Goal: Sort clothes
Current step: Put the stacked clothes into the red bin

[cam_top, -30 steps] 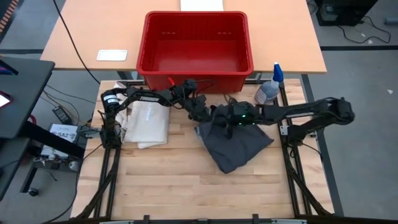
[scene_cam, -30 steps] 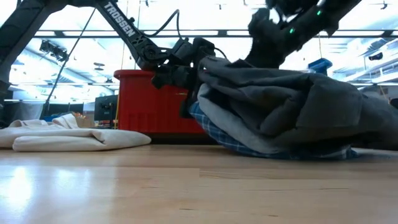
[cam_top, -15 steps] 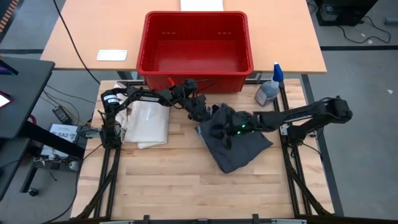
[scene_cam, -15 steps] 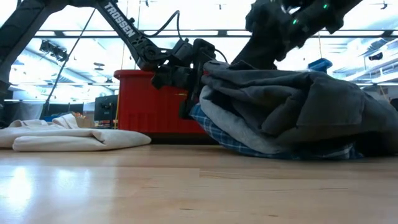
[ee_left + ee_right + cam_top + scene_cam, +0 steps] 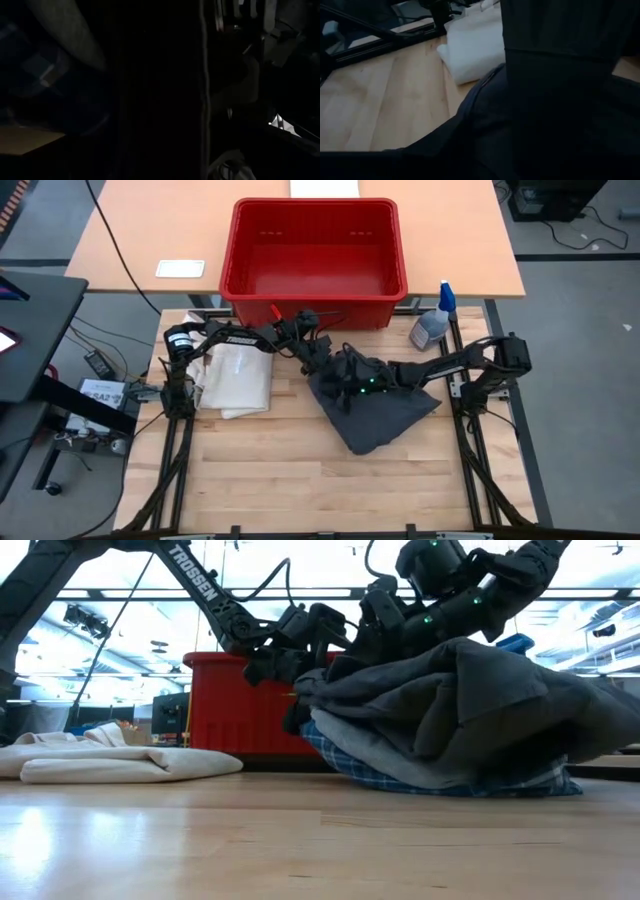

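Observation:
The plaid cloth (image 5: 44, 75) is right up against the grey cloth's edge (image 5: 75, 35) at my left gripper, so it will come up too when I lift.
A dark grey cloth (image 5: 380, 410) lies heaped right of the table's middle, over a blue-and-white plaid cloth (image 5: 400, 775) that rests on the table. My left gripper (image 5: 322, 362) is at the heap's far-left edge, where the grey cloth (image 5: 330, 675) rises to it. My right gripper (image 5: 350, 380) reaches in from the right, low over the heap's top and close to the left gripper. In the right wrist view, dark cloth (image 5: 560, 100) fills the near field. Both grippers' fingers are hidden. My left gripper is at the dark grey cloth's far-left upper edge (image 5: 318, 668), coming level from the table's left. The cloth and the gripper body hide the place of contact. That edge stands raised above the table while the rest of the cloth lies on the heap.
A red bin (image 5: 315, 255) stands behind the table's far edge. A white cloth tote (image 5: 238, 380) lies at the table's left, a spray bottle (image 5: 436, 322) at the far right. The near half of the wooden table (image 5: 300, 480) is bare.
My right gripper has gone toward the table's left, across the top of the heap to close beside my left gripper. The grey cloth's upper part has bunched and shifted a little to the left with it; the plaid cloth has stayed on the table.

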`<state>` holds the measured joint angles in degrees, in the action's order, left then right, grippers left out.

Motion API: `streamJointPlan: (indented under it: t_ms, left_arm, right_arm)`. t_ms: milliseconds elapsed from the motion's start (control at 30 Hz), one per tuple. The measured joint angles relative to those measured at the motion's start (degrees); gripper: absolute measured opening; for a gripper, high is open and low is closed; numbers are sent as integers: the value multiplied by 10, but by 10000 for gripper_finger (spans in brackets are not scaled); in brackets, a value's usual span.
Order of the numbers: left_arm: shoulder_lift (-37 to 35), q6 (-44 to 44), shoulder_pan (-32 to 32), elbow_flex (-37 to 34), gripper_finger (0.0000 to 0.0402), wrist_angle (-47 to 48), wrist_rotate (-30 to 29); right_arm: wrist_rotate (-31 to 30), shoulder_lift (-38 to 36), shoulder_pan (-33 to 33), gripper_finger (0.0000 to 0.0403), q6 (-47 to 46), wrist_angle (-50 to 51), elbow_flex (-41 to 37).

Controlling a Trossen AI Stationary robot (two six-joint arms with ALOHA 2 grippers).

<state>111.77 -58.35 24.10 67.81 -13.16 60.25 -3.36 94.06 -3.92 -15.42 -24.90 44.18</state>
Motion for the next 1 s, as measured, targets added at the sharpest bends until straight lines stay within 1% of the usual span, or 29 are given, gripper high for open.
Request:
streamJointPlan:
  t_ms: [133, 333, 433, 533, 633, 700, 833, 933, 1000]
  left_arm:
    - [0, 1, -1, 1, 396, -3, -6]
    - [-1, 10, -2, 2, 396, -2, -8]
    - [-1, 12, -5, 2, 396, 1, -9]
    - [-2, 25, -16, 2, 396, 9, -24]
    - [-1, 40, -34, 2, 396, 16, -40]
    - [1, 45, -43, 2, 396, 16, -60]
    - [2, 63, -55, 2, 396, 30, -118]
    - [2, 74, -57, 2, 396, 50, -153]
    - [2, 81, -57, 2, 396, 68, -184]
  right_arm:
    - [1, -37, 1, 210, 0, 44, 0]
    - [-2, -135, 15, 210, 6, 152, 0]
    - [8, -178, 23, 210, 6, 205, 0]
    - [2, -231, 30, 210, -15, 271, 12]
    - [-20, -278, 36, 209, -57, 402, 56]
    - [-21, -298, 40, 208, -104, 506, 85]
    - [22, -321, 67, 208, -220, 667, 96]
    - [63, -325, 104, 208, -301, 747, 96]
    - [75, -323, 134, 208, -349, 776, 96]
